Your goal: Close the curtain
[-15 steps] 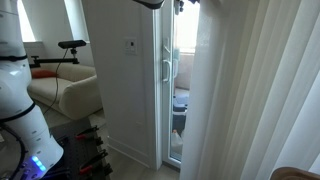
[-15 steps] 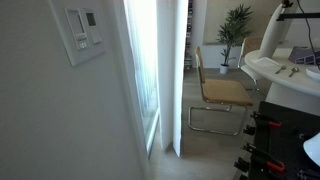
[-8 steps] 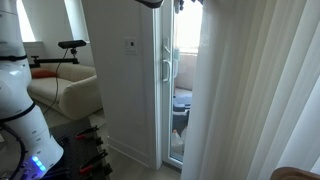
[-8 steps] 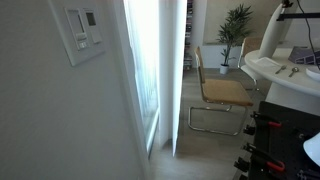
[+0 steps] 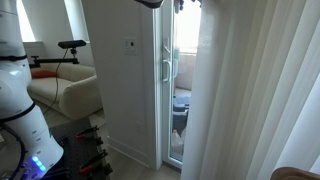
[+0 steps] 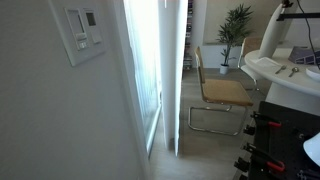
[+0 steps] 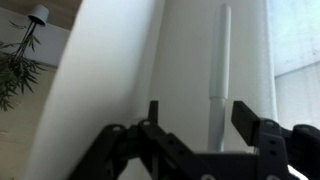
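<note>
Next, I close my gripper's open fingers on the white rod (image 7: 220, 75) before I pull the curtain across the glass door (image 5: 180, 112), because the rod hangs loose between them.
The curtain (image 5: 255, 95) is a tall sheer white pleated drape filling the right part of an exterior view, its free edge next to the glass door (image 5: 168, 90). My gripper (image 5: 186, 3) is at the very top of that view, right by the curtain's upper edge, mostly cut off. In the wrist view the gripper (image 7: 200, 120) is open and empty. Its two dark fingers frame a white surface and a white vertical rod (image 7: 221, 60).
A white wall panel with a switch (image 5: 131, 45) stands beside the door, whose handle (image 5: 165, 68) is a vertical bar. The robot base (image 5: 22, 110) and a sofa (image 5: 75, 92) are further along. A chair (image 6: 222, 93), a plant (image 6: 237, 25) and a wall control panel (image 6: 80, 30) also show.
The gripper has barely moved at the top of the exterior view. The curtain's free edge has also moved slightly, baring a little more of the glass door.
</note>
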`<state>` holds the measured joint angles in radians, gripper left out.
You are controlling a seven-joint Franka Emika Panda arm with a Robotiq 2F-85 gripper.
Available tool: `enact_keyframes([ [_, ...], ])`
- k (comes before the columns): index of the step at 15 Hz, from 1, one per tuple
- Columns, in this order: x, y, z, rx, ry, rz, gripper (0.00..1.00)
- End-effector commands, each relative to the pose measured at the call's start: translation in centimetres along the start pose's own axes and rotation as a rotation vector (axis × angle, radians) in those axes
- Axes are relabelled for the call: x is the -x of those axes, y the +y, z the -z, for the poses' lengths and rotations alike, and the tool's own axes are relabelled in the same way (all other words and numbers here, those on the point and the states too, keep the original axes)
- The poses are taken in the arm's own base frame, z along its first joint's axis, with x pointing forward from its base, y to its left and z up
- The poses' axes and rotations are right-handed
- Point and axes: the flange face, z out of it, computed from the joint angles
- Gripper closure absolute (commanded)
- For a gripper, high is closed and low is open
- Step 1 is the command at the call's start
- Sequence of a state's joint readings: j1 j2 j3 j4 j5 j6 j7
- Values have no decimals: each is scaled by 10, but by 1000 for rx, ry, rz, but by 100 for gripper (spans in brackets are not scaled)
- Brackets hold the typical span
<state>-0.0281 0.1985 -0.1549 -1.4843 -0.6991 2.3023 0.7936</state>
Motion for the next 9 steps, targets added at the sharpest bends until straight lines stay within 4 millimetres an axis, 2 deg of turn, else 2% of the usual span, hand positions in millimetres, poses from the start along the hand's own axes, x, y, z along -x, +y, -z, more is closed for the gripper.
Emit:
enact_keyframes([
  [1, -2, 1, 3, 6, 35, -9, 0],
  [3, -4, 2, 1, 10, 40, -8, 0],
  [4, -6, 6, -2, 28, 39, -6, 25],
  [6, -11, 13, -8, 44, 39, -9, 28],
  [9, -14, 24, -15, 63, 36, -24, 51],
])
